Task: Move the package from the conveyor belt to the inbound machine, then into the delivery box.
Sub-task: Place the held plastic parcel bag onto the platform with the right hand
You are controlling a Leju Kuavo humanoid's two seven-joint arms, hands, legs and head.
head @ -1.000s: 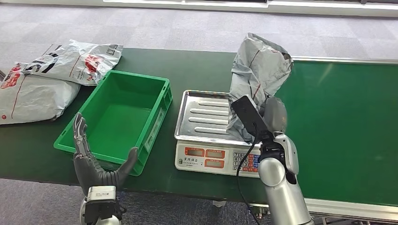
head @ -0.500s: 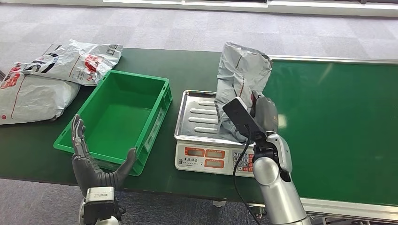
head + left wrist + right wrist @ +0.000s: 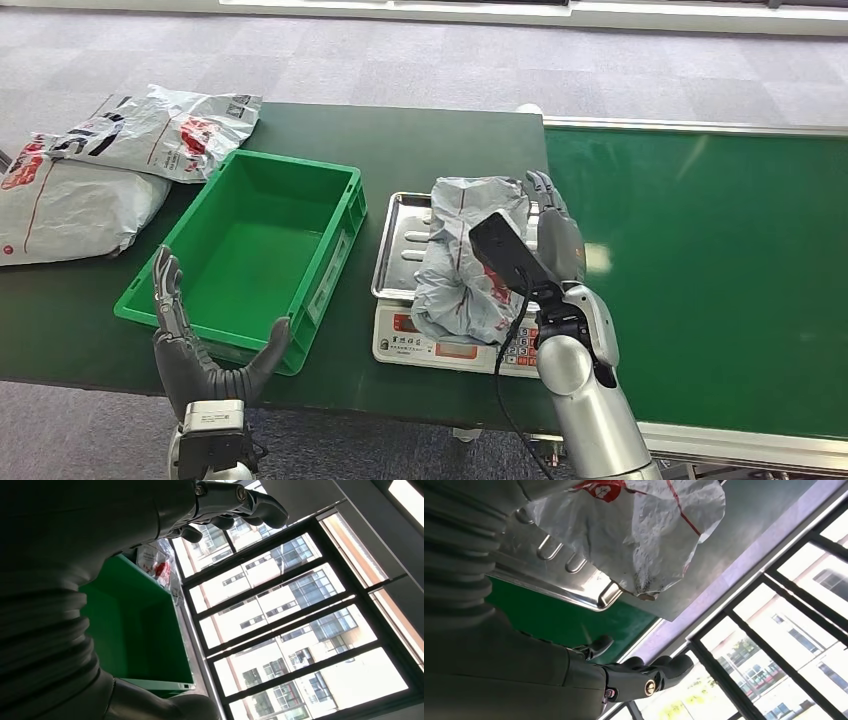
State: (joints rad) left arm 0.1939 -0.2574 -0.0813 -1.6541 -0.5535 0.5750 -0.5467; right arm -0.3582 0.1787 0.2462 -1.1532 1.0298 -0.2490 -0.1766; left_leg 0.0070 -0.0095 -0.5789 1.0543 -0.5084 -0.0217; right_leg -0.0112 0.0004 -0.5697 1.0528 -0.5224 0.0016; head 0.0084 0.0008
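Note:
The grey plastic package (image 3: 458,235) sags in wrinkles over the scale's front, so it will bunch up in my left gripper and hang down when I lift it.
The grey plastic package (image 3: 462,262) with red print lies slumped across the steel tray (image 3: 400,250) of the weighing scale (image 3: 440,345), overhanging its front. My right hand (image 3: 555,240) stands at the package's right side with its fingers stretched out and apart. In the right wrist view the package (image 3: 644,535) rests on the tray (image 3: 574,575), away from the fingers (image 3: 639,677). My left hand (image 3: 200,355) hovers open, palm facing right, at the front edge of the empty green delivery box (image 3: 250,255).
The green conveyor belt (image 3: 720,270) runs to the right of the scale. Two more grey packages (image 3: 70,200) (image 3: 170,125) lie at the table's far left, beyond the box. The scale's keypad (image 3: 525,345) faces me.
The package went from upright in my right hand to lying down on the scale tray, moving left. My right hand's fingers have spread away from it. The left hand stayed put.

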